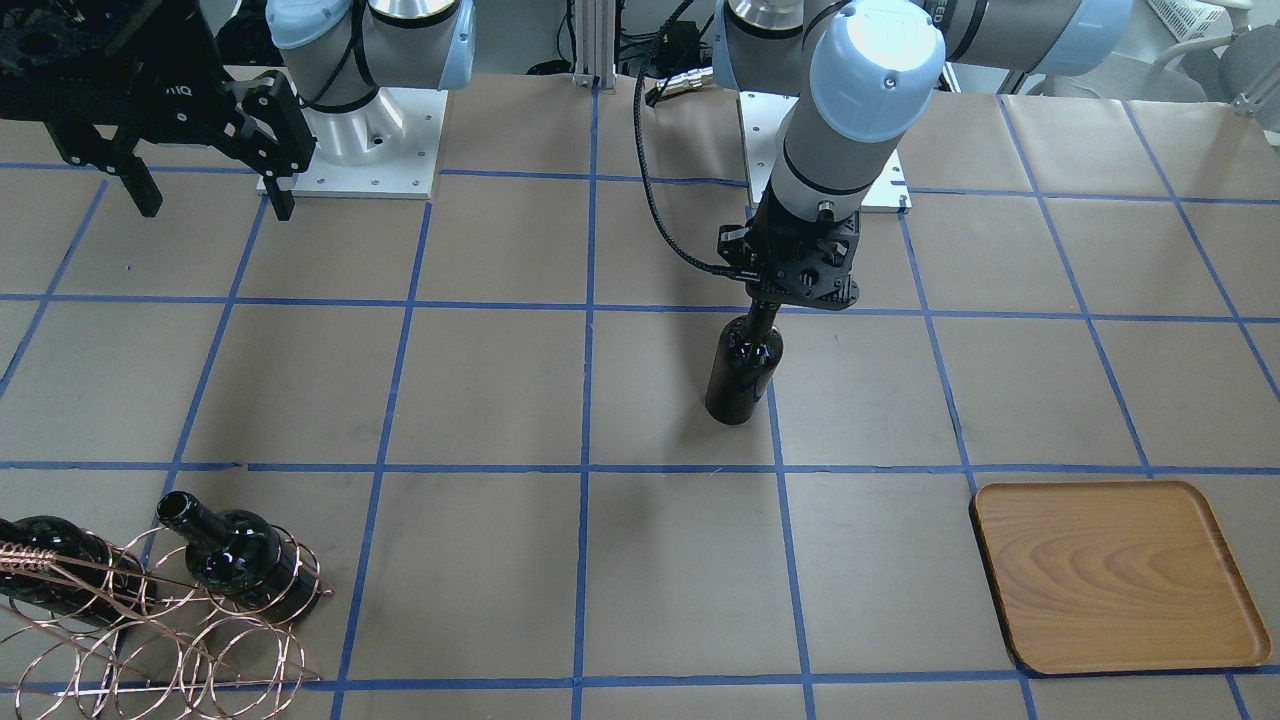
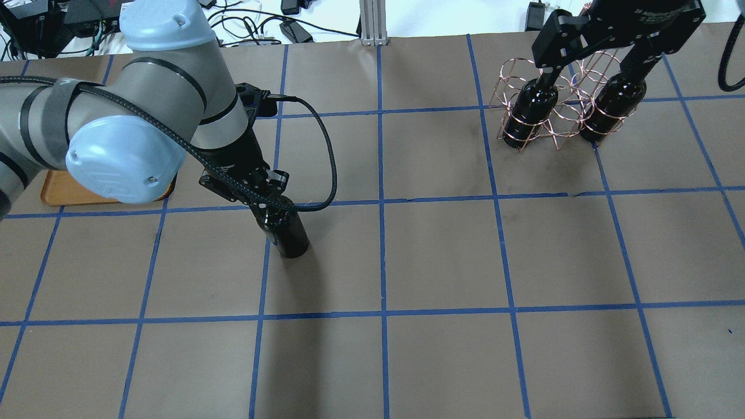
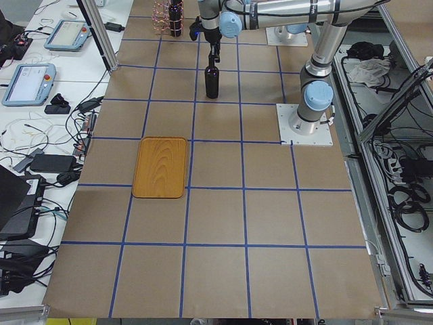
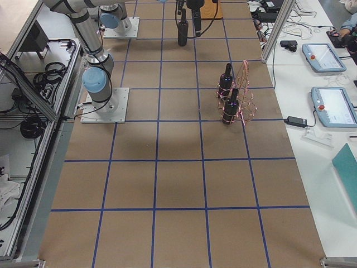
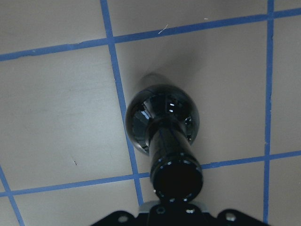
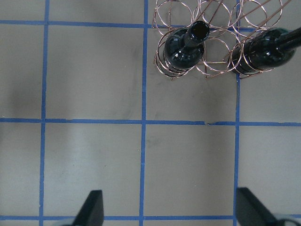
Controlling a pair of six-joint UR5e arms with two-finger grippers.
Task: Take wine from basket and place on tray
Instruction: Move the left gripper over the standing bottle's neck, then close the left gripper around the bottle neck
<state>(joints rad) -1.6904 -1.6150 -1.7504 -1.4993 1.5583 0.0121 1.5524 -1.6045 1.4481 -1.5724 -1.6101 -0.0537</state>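
My left gripper's fingers are closed beside the wine bottle's opening (image 5: 178, 181). I should open them around the neck (image 5: 169, 145) and close on it before I go to the tray.
My left gripper (image 1: 768, 308) is shut and empty, right by the neck of a near-black wine bottle (image 1: 742, 375), which is upright near the table's middle. It also shows in the overhead view (image 2: 286, 234) and from above in the left wrist view (image 5: 162, 120). I cannot tell whether its base touches the table. The copper wire basket (image 1: 215, 640) holds two more bottles (image 6: 184, 47) (image 6: 265, 52). My right gripper (image 6: 171, 209) is open and empty, high above the table on the robot's side of the basket (image 6: 211, 21). The wooden tray (image 1: 1115, 575) holds nothing.
The table is covered in brown paper with a blue tape grid. The tray (image 2: 64, 192) is partly hidden under the left arm in the overhead view. The arms' base plates (image 1: 350, 160) stand at the robot's edge of the table.
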